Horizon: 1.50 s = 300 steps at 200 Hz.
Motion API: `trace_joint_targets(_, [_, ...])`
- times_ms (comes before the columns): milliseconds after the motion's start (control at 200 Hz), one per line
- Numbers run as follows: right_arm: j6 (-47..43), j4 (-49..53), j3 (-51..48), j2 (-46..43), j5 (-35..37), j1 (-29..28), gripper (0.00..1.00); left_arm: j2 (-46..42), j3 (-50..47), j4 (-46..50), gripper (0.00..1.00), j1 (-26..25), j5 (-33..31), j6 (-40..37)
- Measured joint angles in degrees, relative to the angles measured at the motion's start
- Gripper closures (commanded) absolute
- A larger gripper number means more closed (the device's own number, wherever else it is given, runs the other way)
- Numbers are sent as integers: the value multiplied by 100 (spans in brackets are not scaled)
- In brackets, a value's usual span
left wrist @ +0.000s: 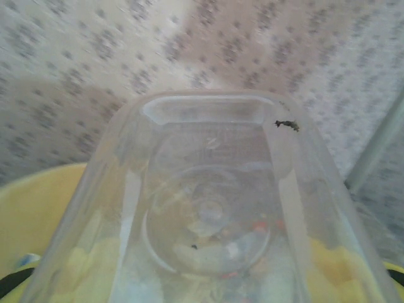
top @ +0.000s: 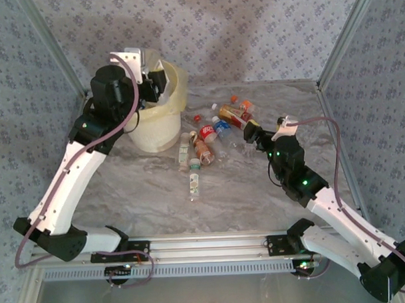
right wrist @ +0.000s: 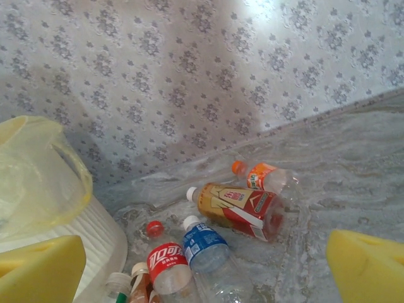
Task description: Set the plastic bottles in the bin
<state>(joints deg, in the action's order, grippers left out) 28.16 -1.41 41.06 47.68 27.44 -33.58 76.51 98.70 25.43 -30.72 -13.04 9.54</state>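
The clear bottle [top: 164, 94] is hanging above the bin's opening, so the robot's left gripper should keep holding it within the yellow rim [top: 180, 78] until it lets go of the bottle inside.
A clear plastic bottle [left wrist: 208, 189] stands end-on right in front of the left wrist camera, with my left gripper [top: 155, 86] shut on it over the cream-yellow bin [top: 163, 123]; the bin's yellow rim [left wrist: 38, 208] lies below the bottle. Several other bottles lie on the table right of the bin: a red-label one [right wrist: 167, 265], a blue-label one [right wrist: 205, 249], a gold-and-red one [right wrist: 237, 208], an orange-label one [right wrist: 262, 177] and a green-label one [top: 195, 182] apart at the front. My right gripper [right wrist: 202, 265] hangs open above the table to the right of this heap, its yellow pads [right wrist: 41, 271] well apart and holding nothing.
The bin's bag [right wrist: 38, 177] bulges over its ribbed wall [right wrist: 95, 240] close to the left of the heap. Patterned walls and a metal post [top: 335, 47] close the table at the back and sides. Bare marbled table [top: 137, 193] lies in front of the bin.
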Motion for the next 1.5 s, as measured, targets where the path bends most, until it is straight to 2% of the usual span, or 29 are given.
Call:
trace_joint_targets(90, [101,35,-2,7,-22,59,0,181,160,7,54,273,-291,-238])
trace_joint_targets(215, [177,87,-2,28,-48,109,0,424,208,31,54,909,-315,-422])
trace_joint_targets(450, [343,267,-2,96,-151,212,0,654,138,192,54,1976,343,-660])
trace_joint_targets(670, [450,350,0,162,-280,260,0,844,-26,173,51,2391,601,-802])
trace_joint_targets(739, [485,363,2,184,-321,271,0,914,-153,142,47,2481,691,-807])
trace_joint_targets(799, [509,372,2,203,-348,273,0,999,-157,-13,36,2531,761,-796])
trace_joint_targets(1014, [553,535,20,221,-435,297,0,1390,-151,46,11,2586,857,-501])
trace_joint_targets(1154, [560,662,50,221,-435,297,0,1469,-109,223,9,2586,1032,-286])
trace_joint_targets(1239, [597,699,50,221,-439,315,0,1462,22,315,2,2579,1180,-70])
trace_joint_targets(1319, [619,721,50,221,-437,326,0,1419,76,361,2,2520,1215,155])
trace_joint_targets(1429, [702,726,50,225,-481,334,0,1233,63,549,2,2118,953,435])
trace_joint_targets(1499, [748,730,50,227,-522,354,0,1008,-83,568,2,1587,619,599])
